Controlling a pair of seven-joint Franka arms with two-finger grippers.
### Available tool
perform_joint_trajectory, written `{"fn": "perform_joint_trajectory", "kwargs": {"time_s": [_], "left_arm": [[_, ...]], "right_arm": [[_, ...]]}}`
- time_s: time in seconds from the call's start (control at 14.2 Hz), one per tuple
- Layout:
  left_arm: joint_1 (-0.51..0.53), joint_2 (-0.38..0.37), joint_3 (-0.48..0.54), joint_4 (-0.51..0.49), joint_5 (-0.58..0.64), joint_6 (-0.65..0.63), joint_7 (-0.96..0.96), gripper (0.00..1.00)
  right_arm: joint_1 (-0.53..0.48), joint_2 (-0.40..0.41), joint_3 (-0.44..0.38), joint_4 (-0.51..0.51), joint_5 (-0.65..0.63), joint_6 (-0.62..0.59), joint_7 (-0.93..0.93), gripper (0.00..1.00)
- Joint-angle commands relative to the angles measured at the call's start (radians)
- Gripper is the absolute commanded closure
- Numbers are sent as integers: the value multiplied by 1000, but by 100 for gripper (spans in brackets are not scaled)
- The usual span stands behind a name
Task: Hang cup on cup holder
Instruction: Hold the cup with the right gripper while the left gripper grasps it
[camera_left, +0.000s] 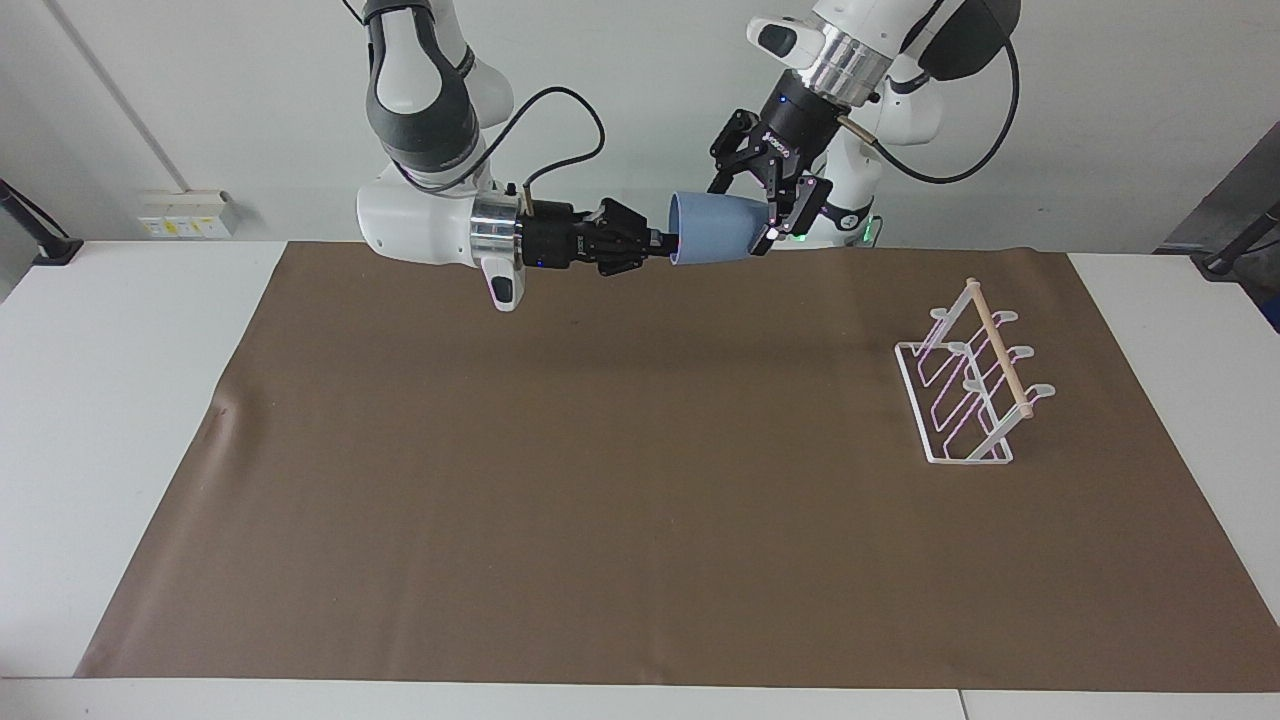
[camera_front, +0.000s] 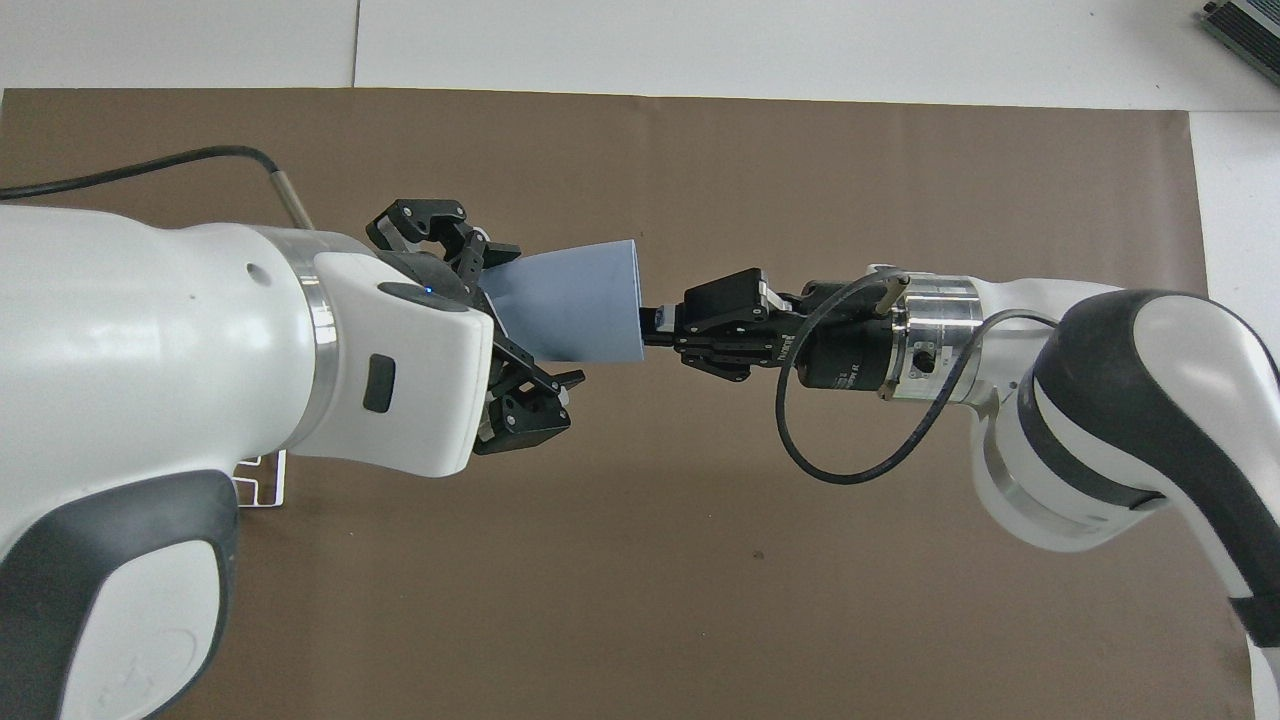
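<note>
I expect the light-blue cup (camera_front: 566, 300) to hang sideways with its base outward when I push it onto the cup holder, because the cup's rim (camera_front: 639, 300) points away from my left gripper.
The light-blue cup (camera_left: 715, 228) lies on its side in the air over the middle part of the mat. My right gripper (camera_left: 672, 243) is shut on its rim, one finger inside the mouth; it also shows in the overhead view (camera_front: 648, 328). My left gripper (camera_left: 748, 210) is open, its fingers on either side of the cup's narrow base end (camera_front: 575, 305). I cannot tell whether they touch it. The white wire cup holder (camera_left: 970, 385) with its wooden rod stands on the mat toward the left arm's end; overhead, only a corner of it (camera_front: 262, 480) shows under the left arm.
A brown mat (camera_left: 600, 480) covers most of the white table (camera_left: 110, 400). A cable loops from the right wrist (camera_front: 830, 450). The left arm's bulk hides much of its end of the mat from above.
</note>
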Motion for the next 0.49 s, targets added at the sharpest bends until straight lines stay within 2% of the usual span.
{"fn": "perform_joint_trajectory", "kwargs": {"time_s": [0.0, 0.35, 0.42], "left_arm": [[-52, -33, 8, -47, -13, 38, -67, 0], [-68, -28, 8, -40, -13, 67, -84, 0], [-68, -27, 8, -41, -13, 75, -78, 3]], "right_arm": [[-5, -17, 4, -6, 24, 19, -24, 100], [-7, -16, 4, -6, 24, 17, -24, 100], [-7, -17, 4, -6, 24, 16, -24, 100]]}}
